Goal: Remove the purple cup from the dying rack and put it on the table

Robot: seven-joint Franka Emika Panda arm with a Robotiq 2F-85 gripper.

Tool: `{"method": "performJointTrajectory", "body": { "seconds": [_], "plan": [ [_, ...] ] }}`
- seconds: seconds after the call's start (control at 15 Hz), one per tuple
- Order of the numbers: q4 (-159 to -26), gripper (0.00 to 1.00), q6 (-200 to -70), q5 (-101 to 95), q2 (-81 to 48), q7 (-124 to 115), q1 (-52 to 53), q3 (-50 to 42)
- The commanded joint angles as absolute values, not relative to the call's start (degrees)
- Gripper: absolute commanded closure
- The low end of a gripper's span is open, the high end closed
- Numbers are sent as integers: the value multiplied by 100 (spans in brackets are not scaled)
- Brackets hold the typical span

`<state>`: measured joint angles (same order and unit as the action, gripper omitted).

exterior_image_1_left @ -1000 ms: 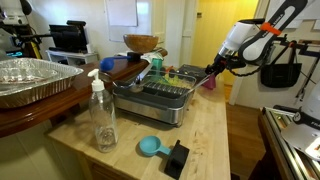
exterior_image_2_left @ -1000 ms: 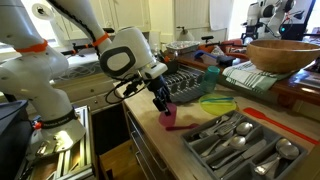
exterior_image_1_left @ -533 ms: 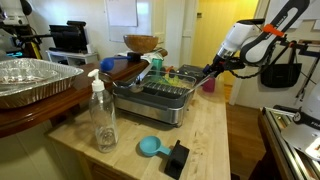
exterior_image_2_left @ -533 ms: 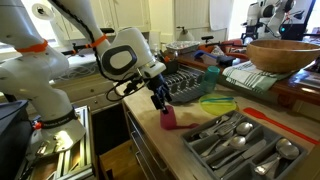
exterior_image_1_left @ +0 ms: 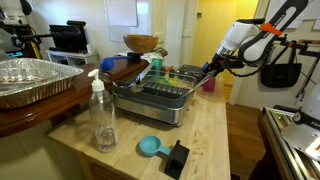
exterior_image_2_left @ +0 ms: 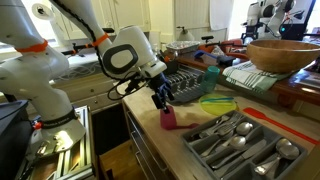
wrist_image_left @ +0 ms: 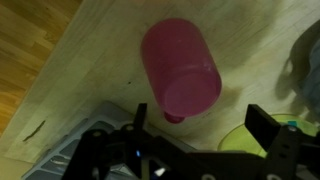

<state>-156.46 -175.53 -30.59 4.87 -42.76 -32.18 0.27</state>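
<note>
The robot's gripper is tilted over the purple cup's top [wrist_image_left: 191, 92], so it should move outward, change its tilt to point more straight down and come down around the cup [wrist_image_left: 174, 50] from above.
The purple cup [wrist_image_left: 180, 68] rests on the pale wooden table [wrist_image_left: 80, 110], filling the upper middle of the wrist view. In both exterior views the cup [exterior_image_1_left: 208, 84] [exterior_image_2_left: 168, 118] sits close to the table's edge [exterior_image_2_left: 150, 135], just outside the grey dish rack [exterior_image_1_left: 160, 100] [exterior_image_2_left: 188, 82]. My gripper [wrist_image_left: 200, 120] hovers right over the cup, open, with one dark finger [wrist_image_left: 140, 115] on each side and clear of its wall. From outside, the gripper [exterior_image_1_left: 211, 72] [exterior_image_2_left: 161, 100] hangs just above the cup's top. Nothing is held.
A clear soap bottle [exterior_image_1_left: 102, 115], a light-blue scoop [exterior_image_1_left: 150, 147] and a black block [exterior_image_1_left: 177, 158] stand on the table's near part. A foil pan [exterior_image_1_left: 35, 80] sits on the dark counter. A cutlery tray [exterior_image_2_left: 240, 145], a green plate [exterior_image_2_left: 215, 103] and a green cup [exterior_image_2_left: 210, 75] lie beside the rack.
The jaws have spread apart and let go of the purple cup, which stays put on the table. The arm has barely shifted.
</note>
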Motion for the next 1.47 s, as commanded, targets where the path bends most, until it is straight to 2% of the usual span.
{"method": "performJointTrajectory", "body": {
  "seconds": [0.0,0.13,0.2,0.33,0.53,0.93,1.4],
  "plan": [
    [-15344,0,-17313,-2237,128,-3900,-3040,-142],
    [-15217,0,-17110,-1561,-15,-3478,-2966,-169],
    [-15161,0,-16955,-942,-143,-3046,-2465,-552],
    [-14982,0,-16528,-157,-338,-2636,-2215,-657],
    [-14456,0,-15481,1154,-369,-1533,-2106,-919],
    [-13520,0,-14364,1500,-646,-1136,-2140,-1495],
    [-13005,0,-13500,1969,-1113,-1004,-2150,-1550]
  ]
}}
